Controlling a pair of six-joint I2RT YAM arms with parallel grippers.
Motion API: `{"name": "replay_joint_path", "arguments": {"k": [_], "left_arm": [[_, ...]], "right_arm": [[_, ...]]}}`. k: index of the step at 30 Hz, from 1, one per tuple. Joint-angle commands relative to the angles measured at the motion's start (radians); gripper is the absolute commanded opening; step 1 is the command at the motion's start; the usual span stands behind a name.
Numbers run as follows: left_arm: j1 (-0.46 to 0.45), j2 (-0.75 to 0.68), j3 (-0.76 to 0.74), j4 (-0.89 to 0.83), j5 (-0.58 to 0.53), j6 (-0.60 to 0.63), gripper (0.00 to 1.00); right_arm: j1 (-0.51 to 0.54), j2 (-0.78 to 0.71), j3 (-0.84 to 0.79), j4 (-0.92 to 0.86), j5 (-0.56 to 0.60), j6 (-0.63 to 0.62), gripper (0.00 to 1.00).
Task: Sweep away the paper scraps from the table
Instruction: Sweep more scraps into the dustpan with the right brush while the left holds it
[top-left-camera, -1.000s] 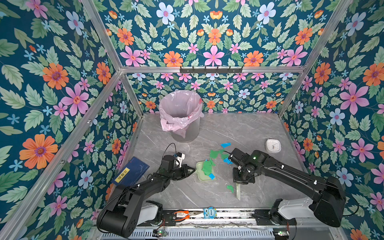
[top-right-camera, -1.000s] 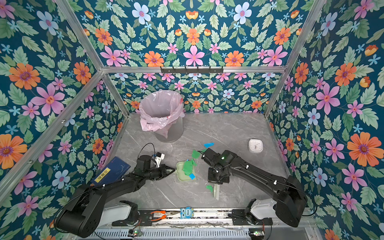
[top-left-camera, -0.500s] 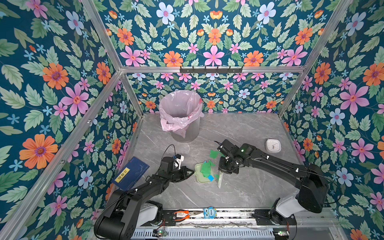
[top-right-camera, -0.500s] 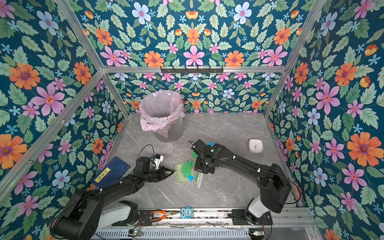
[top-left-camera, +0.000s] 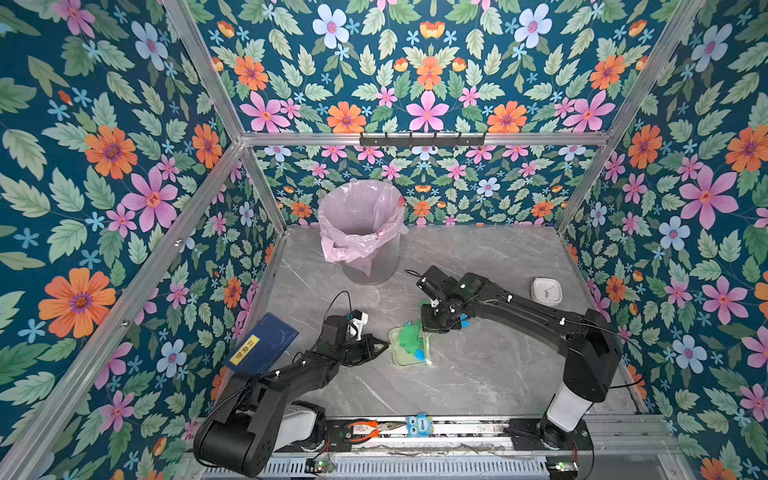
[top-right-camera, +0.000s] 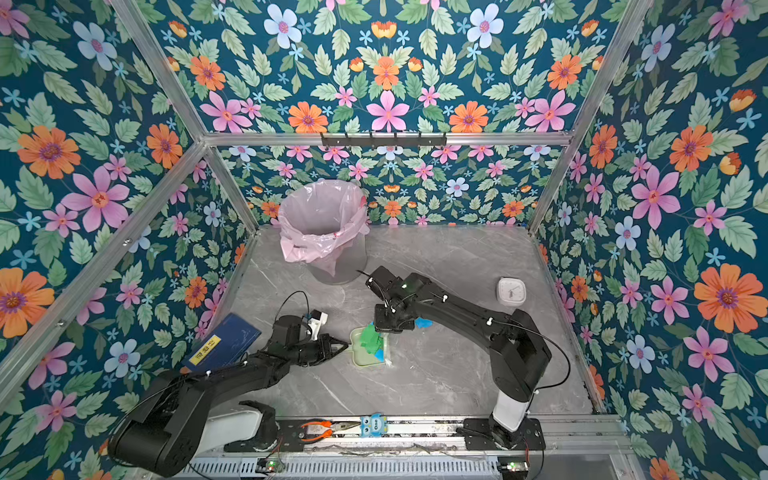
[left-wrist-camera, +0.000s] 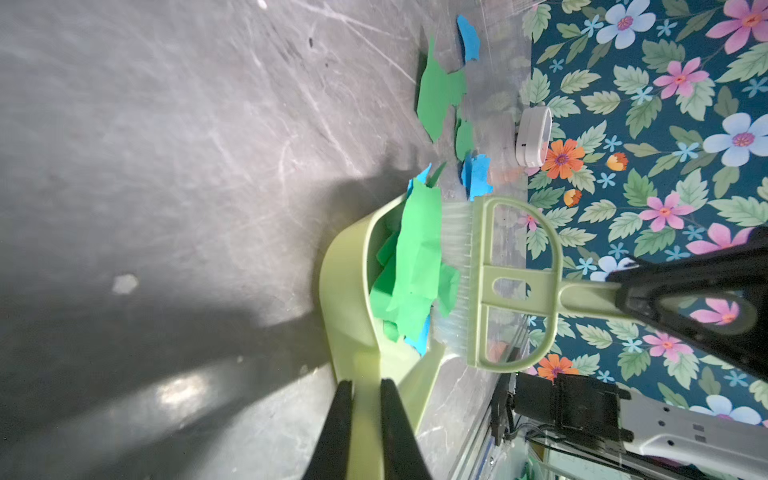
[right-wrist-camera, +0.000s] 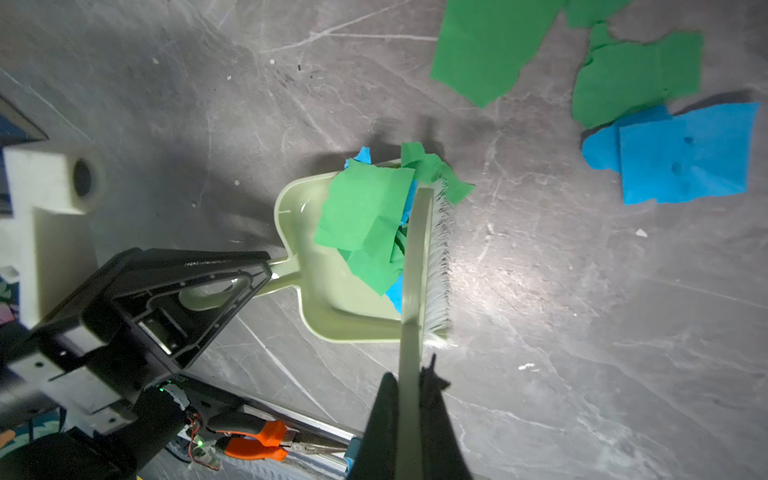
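Observation:
Scraps are piled up to the dustpan's opening (top-left-camera: 424, 348). I should lift the brush out of the way, and my left gripper should empty the dustpan into the bin (top-left-camera: 364, 216) before I sweep more.
A pale green dustpan (top-left-camera: 400, 358) lies on the grey marbled table (top-left-camera: 478, 374), and my left gripper (left-wrist-camera: 365, 384) is shut on its handle. Several green and blue paper scraps (right-wrist-camera: 365, 220) are heaped in the pan. My right gripper (right-wrist-camera: 409, 374) is shut on the handle of a pale green brush (right-wrist-camera: 415, 257), whose bristles stand at the pan's open mouth against the heap. More paper scraps lie loose beyond the brush: three green ones (right-wrist-camera: 486, 45), a blue pair (right-wrist-camera: 681, 153) and a single blue one. In both top views the right arm hides most of these, leaving one blue scrap (top-right-camera: 424, 322) showing.
A bin lined with a pink bag (top-left-camera: 361, 232) stands at the back, left of centre. A white clock (top-left-camera: 546, 291) lies at the right, a blue book (top-left-camera: 262, 345) leans at the left wall. Orange pliers (top-left-camera: 365, 428) rest on the front rail.
My right gripper has carried the brush leftward across the table to the dustpan's mouth, pushing green scraps into the pan. The left gripper and pan have hardly moved.

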Motion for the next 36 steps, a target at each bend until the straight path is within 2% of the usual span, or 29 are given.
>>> {"name": "replay_joint_path", "arguments": {"k": [1, 5, 8, 13, 15, 26, 29, 36], "left_arm": [[-0.002, 0.026, -0.009, 0.052, -0.006, -0.013, 0.00], [-0.002, 0.044, -0.002, 0.075, -0.016, -0.023, 0.00], [-0.002, 0.052, 0.007, 0.064, -0.025, -0.012, 0.00], [0.007, 0.056, 0.006, 0.062, -0.032, -0.013, 0.00], [0.011, 0.056, 0.003, 0.062, -0.035, -0.013, 0.00], [0.023, 0.067, -0.008, 0.078, -0.025, -0.013, 0.00], [0.024, 0.079, -0.011, 0.094, -0.023, -0.017, 0.00], [0.026, 0.104, -0.002, 0.119, -0.013, -0.024, 0.00]], "right_arm": [[0.002, -0.012, 0.014, -0.049, 0.003, -0.101, 0.00], [0.002, -0.050, 0.050, -0.129, 0.077, -0.179, 0.00], [0.002, -0.063, 0.082, -0.187, 0.179, -0.236, 0.00], [0.001, -0.027, 0.131, -0.241, 0.306, -0.342, 0.00], [0.002, -0.010, 0.131, -0.226, 0.319, -0.378, 0.00], [0.004, 0.066, 0.132, -0.150, 0.205, -0.419, 0.00], [0.009, 0.082, 0.124, -0.117, 0.130, -0.416, 0.00], [0.062, 0.132, 0.168, -0.121, 0.115, -0.423, 0.00]]}}
